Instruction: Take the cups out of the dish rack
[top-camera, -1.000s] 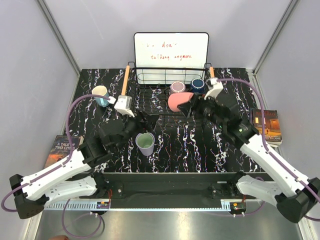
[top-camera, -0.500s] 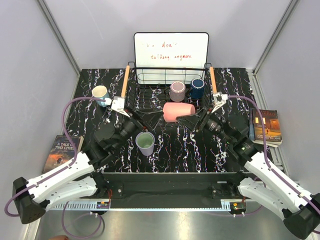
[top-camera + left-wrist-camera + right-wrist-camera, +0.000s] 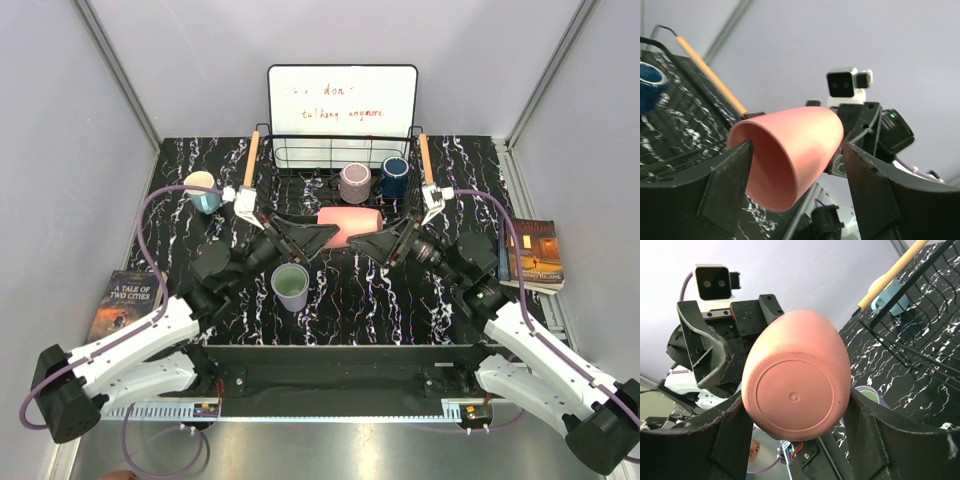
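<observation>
Next, my left gripper takes the salmon pink cup's open end [image 3: 326,216] and lowers its base into the lavender cup, because my right gripper is holding the salmon pink cup's base end [image 3: 372,217].
The salmon pink cup [image 3: 350,222] lies on its side in the air over the front of the dish rack [image 3: 300,192]. My right gripper [image 3: 385,240] is shut on its base end [image 3: 795,395]. My left gripper [image 3: 315,232] is open around its mouth end [image 3: 800,145], one finger [image 3: 735,175] at the rim and the other apart from it. The mauve cup [image 3: 354,182] and the dark navy cup [image 3: 394,175] stand in the rack. The lavender cup [image 3: 290,287] stands on the table in front of the rack. The light blue cup [image 3: 203,190] stands left of the rack.
A white board with writing [image 3: 342,100] stands behind the rack. A book [image 3: 125,295] lies at the table's left edge and another book [image 3: 535,250] at the right edge. The rack's wooden handles [image 3: 250,160] run along its sides.
My right gripper has lifted the pink cup out of the rack and turned it level. My left gripper has moved in from the left and now brackets its mouth end.
</observation>
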Available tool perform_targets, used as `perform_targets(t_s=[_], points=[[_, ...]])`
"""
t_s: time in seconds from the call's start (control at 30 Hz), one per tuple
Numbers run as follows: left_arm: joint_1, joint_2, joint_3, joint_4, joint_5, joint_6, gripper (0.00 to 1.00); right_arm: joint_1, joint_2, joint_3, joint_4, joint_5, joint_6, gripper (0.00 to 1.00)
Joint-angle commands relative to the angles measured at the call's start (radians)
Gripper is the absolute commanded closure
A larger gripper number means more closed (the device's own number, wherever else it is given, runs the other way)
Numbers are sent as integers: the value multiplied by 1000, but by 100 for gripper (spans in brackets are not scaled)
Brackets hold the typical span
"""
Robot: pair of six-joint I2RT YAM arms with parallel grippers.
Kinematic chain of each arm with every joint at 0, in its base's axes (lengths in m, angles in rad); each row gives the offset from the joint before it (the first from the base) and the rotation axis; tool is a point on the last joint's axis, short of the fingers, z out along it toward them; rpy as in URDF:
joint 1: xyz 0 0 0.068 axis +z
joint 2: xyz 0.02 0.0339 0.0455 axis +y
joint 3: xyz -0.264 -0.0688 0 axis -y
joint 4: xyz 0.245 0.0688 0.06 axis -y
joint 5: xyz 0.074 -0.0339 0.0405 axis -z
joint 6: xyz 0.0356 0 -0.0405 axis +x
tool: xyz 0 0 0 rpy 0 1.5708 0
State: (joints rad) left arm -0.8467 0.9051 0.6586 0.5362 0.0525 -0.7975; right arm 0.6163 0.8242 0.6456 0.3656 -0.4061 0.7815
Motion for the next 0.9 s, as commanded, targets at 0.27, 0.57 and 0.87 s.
perform_targets(t_s=[0.27, 0.57, 0.87], points=[[6, 91, 4, 254, 208, -123, 57, 7, 38, -18, 127, -63, 42, 100], [18, 106, 76, 59, 169, -63, 100, 7, 12, -29, 84, -77, 16, 100], [37, 5, 339, -535, -117, 248, 100, 5, -95, 158, -507, 249, -249, 0]])
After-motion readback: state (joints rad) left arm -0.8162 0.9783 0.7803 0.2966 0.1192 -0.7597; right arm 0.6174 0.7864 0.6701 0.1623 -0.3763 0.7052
